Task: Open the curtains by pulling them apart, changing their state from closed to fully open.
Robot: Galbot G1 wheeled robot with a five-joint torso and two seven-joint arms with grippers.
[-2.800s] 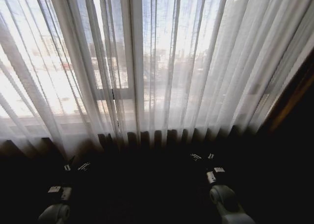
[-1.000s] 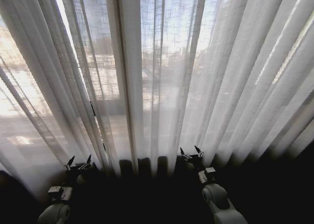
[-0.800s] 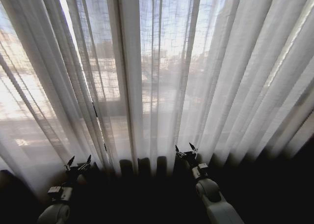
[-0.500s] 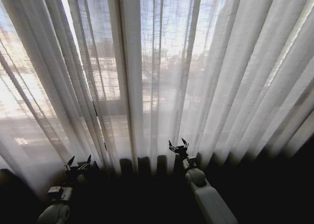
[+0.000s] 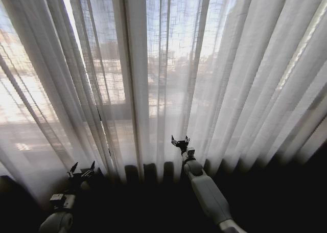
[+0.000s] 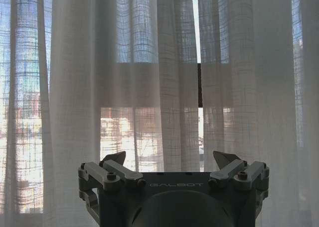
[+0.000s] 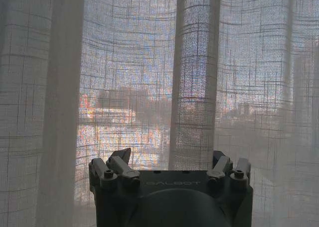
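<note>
Slack pleats (image 5: 132, 90) hang next to the narrow vertical fold (image 5: 180, 122), so I expect the sheer fabric that trails behind it to spread out flatter when I pull the fold to the side.
The curtains (image 5: 168, 74) hang shut across the whole window, sheer white panels with many pleats, dark at the hem. My right gripper (image 5: 180, 140) is raised at the lower middle, open, right in front of the folds near where the panels meet. In the right wrist view that gripper (image 7: 169, 163) faces a narrow pleat (image 7: 194, 87) with nothing between its fingers. My left gripper (image 5: 82, 166) waits low at the left, open, short of the fabric. In the left wrist view the left gripper (image 6: 172, 162) faces the curtains (image 6: 129, 87), with a thin slit (image 6: 199, 87) between two panels.
A black window frame bar (image 5: 97, 115) shows through the fabric left of centre. The strip below the hem (image 5: 153, 202) is dark. City buildings glow through the weave.
The view has closed in on the curtains. My right arm has stretched forward and to the left, lifting its open gripper up to the folds. The left arm has stayed put.
</note>
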